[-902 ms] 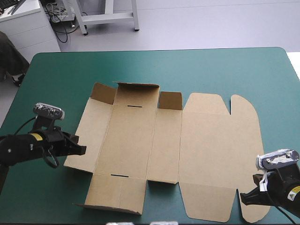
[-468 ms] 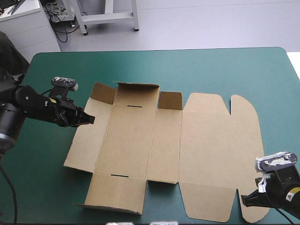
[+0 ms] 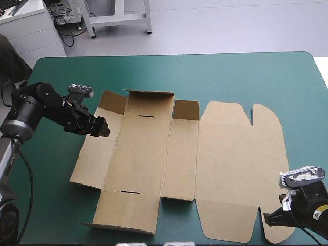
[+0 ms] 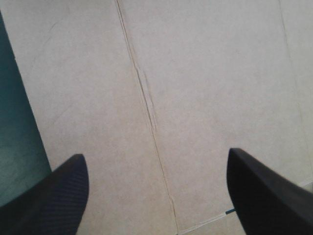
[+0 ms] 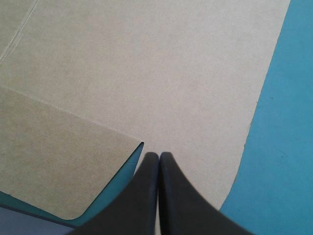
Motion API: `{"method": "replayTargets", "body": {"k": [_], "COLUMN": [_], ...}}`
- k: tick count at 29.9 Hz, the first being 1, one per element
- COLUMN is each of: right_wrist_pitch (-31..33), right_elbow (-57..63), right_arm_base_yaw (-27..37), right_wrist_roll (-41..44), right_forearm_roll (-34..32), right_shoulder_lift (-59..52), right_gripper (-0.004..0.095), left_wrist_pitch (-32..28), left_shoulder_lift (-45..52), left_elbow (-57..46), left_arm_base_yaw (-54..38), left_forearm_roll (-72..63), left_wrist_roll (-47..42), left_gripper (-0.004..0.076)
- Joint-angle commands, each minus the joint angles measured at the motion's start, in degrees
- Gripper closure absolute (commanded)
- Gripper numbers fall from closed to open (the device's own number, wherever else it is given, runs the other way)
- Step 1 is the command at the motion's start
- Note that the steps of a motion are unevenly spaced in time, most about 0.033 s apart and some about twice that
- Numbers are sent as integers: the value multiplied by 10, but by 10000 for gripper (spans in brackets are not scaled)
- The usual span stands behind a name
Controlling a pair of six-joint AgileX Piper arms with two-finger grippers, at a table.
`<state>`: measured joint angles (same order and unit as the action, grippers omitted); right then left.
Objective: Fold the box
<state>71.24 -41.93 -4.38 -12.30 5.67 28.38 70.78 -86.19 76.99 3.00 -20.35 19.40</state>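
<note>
My gripper is to pull the brown box, and a long crease joins the wide panel to the box. The wide panel will trail along flat.
The brown box lies as a cut sheet in the middle of the table, mostly flat. Short flaps along its far edge stand up. My left gripper hovers over the far part of the sheet's left panel. In the left wrist view it is open, with only creased board between the fingers and nothing held. My right gripper sits at the sheet's near right corner, by the rounded flap. In the right wrist view it is shut, its tip over the board with nothing gripped.
Teal-green cover runs between the box and the table's far edge, and a strip shows left of the sheet. The near left flap of the sheet reaches almost to the table's near edge.
My left arm swung from the table's left side toward the far end and in over the box's left panel, and its fingers opened. The right arm and the box stayed put.
</note>
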Motion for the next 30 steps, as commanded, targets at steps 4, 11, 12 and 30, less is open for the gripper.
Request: {"method": "replayTargets", "body": {"k": [4,11,12,30], "right_wrist_pitch": [-24,-26,-26,-33], "right_elbow": [-12,-12,-12,-12], "right_arm_base_yaw": [5,5,5,5], "right_wrist_roll": [-2,-2,-2,-2], "right_forearm_roll": [-1,-1,-1,1], "right_shoulder_lift": [4,4,4,4], "right_gripper": [931,931,931,931], "left_wrist_pitch": [37,37,37,41], "left_shoulder_lift": [-13,-19,-21,-62], "left_elbow": [19,19,19,-131], "left_arm_base_yaw": [-79,-209,-223,-251], "left_forearm_roll": [-58,-139,-152,-184], "left_wrist_roll": [22,63,67,129], "left_gripper": [165,165,165,165]}}
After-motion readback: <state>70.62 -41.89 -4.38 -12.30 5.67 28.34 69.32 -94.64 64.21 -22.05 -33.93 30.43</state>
